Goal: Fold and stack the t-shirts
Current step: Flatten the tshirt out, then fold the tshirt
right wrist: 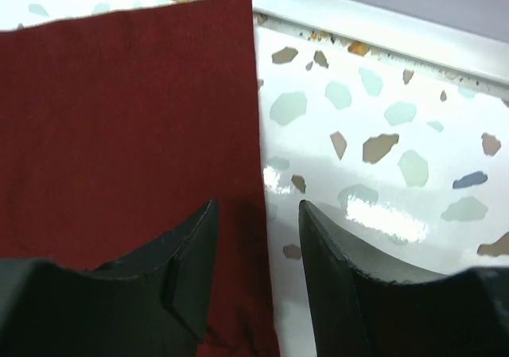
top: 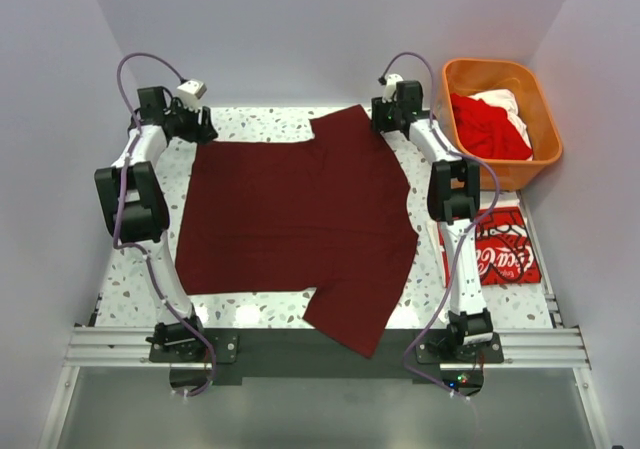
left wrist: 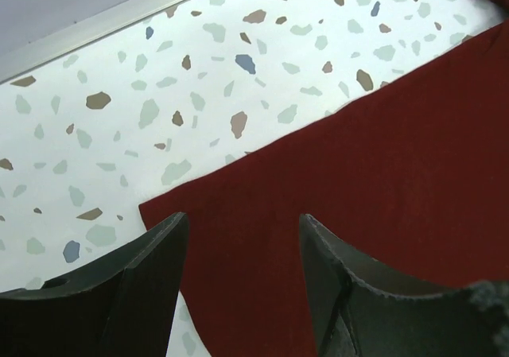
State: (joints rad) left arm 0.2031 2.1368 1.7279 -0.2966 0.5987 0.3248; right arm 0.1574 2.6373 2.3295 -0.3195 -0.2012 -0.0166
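Observation:
The maroon t-shirt's far corner (left wrist: 145, 208) is outside my left gripper's open fingers, so next I turn this gripper and straddle that corner (left wrist: 149, 211) before it closes to fold.
A plain dark maroon t-shirt (top: 300, 219) lies spread flat over the middle of the speckled table (top: 250, 121), one sleeve hanging past the near edge. My left gripper (top: 200, 129) is open over the shirt's far left corner (left wrist: 238, 238), both fingertips over the cloth. My right gripper (top: 385, 119) is open at the far right sleeve edge (right wrist: 159, 118), one finger over cloth, one over bare table. A folded red t-shirt with white Coca-Cola script (top: 503, 247) lies at the right.
An orange plastic basket (top: 497, 77) at the far right holds red and white shirts (top: 490, 124). A metal rail (right wrist: 382, 31) runs along the table's far edge. White walls close in on both sides.

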